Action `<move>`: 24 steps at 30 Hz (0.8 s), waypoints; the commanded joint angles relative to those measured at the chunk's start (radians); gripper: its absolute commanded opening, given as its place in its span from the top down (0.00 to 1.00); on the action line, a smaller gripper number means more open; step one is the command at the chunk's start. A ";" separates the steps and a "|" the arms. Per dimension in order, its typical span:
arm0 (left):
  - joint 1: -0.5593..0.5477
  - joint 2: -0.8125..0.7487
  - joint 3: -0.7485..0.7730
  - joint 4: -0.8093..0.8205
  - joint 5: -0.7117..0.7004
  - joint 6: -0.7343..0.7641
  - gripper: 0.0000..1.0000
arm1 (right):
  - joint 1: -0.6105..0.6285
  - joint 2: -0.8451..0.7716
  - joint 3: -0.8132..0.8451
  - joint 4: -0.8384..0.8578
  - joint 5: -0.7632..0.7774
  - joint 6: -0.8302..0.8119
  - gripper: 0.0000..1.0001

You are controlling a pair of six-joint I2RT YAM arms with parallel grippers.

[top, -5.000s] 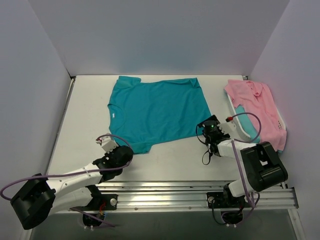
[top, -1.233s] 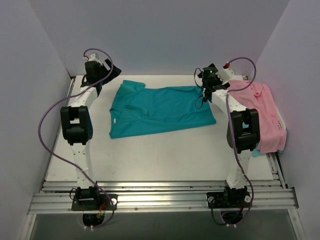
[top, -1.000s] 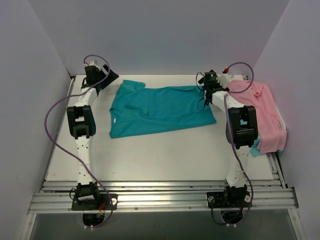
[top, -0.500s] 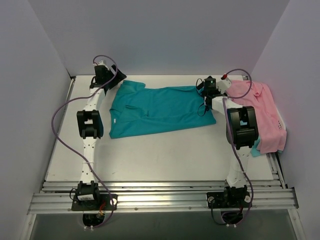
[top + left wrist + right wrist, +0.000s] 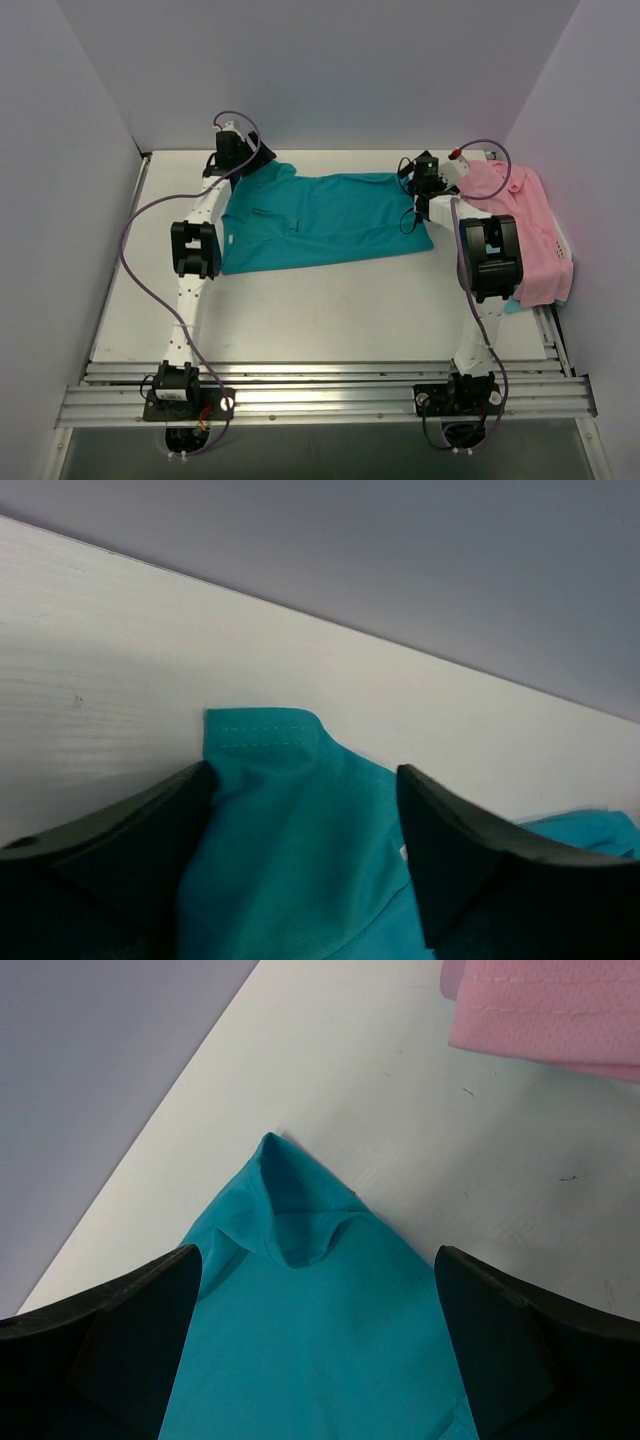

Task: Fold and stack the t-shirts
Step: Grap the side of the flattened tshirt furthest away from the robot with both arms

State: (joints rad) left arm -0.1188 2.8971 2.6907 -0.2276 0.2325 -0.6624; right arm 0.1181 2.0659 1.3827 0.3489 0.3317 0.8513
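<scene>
Next, my right gripper goes back in and pinches the far edge [image 5: 226, 1203] beside the curl, because the teal t-shirt's curled corner [image 5: 278, 1188] is lying away from the pink t-shirt.
A teal t-shirt [image 5: 325, 222] lies folded in half at the back of the table [image 5: 300, 310]. My left gripper [image 5: 238, 160] is down at its far left corner. In the left wrist view the left gripper [image 5: 305, 775] is open, its fingers [image 5: 470, 850] astride a hemmed teal sleeve [image 5: 290, 820]. My right gripper [image 5: 425, 180] is at the far right corner. In the right wrist view the right gripper [image 5: 318, 1260] stands wide open over a curled teal corner [image 5: 300, 1230]. A pink collared t-shirt [image 5: 520, 215] lies at the right on another teal one [image 5: 510, 303].
Grey walls close in the back and both sides, near both grippers. The pink shirt's hem [image 5: 550, 1010] lies just beyond the right gripper. A metal rail [image 5: 320, 395] with the arm bases runs along the near edge.
The left gripper has moved from the teal shirt's near left corner to its far left corner, and its jaws have opened. The right gripper has moved back and up to the far right corner.
</scene>
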 commanded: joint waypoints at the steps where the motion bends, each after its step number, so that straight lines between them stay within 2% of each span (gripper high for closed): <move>1: 0.015 0.011 -0.005 -0.027 -0.030 0.003 0.27 | -0.006 -0.056 -0.005 0.028 -0.002 0.000 0.02; 4: 0.019 0.019 -0.002 -0.023 -0.032 -0.008 0.47 | -0.006 -0.044 -0.002 0.032 -0.006 0.000 0.02; 5: 0.019 0.020 0.000 -0.024 -0.033 -0.012 0.70 | -0.006 -0.041 -0.001 0.036 -0.006 0.000 0.03; 8: 0.025 0.022 -0.002 -0.019 -0.036 -0.025 0.96 | -0.006 -0.024 0.012 0.045 -0.008 -0.001 0.03; 13: 0.033 0.013 -0.032 0.019 -0.004 -0.032 0.98 | -0.012 0.064 0.111 0.072 -0.048 -0.040 0.03; 18: 0.042 0.002 -0.077 0.057 0.021 -0.046 0.98 | -0.017 0.224 0.373 -0.014 -0.088 -0.066 0.04; 21: 0.044 0.004 -0.075 0.057 0.024 -0.052 0.98 | -0.020 0.304 0.452 -0.050 -0.129 -0.046 0.04; 24: 0.047 0.010 -0.068 0.053 0.027 -0.055 0.98 | -0.017 0.319 0.449 -0.056 -0.148 -0.018 0.06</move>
State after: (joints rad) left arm -0.0830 2.9128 2.6328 -0.1596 0.2520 -0.7212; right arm 0.1043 2.3802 1.8042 0.3416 0.2176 0.8150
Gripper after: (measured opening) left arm 0.040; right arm 0.947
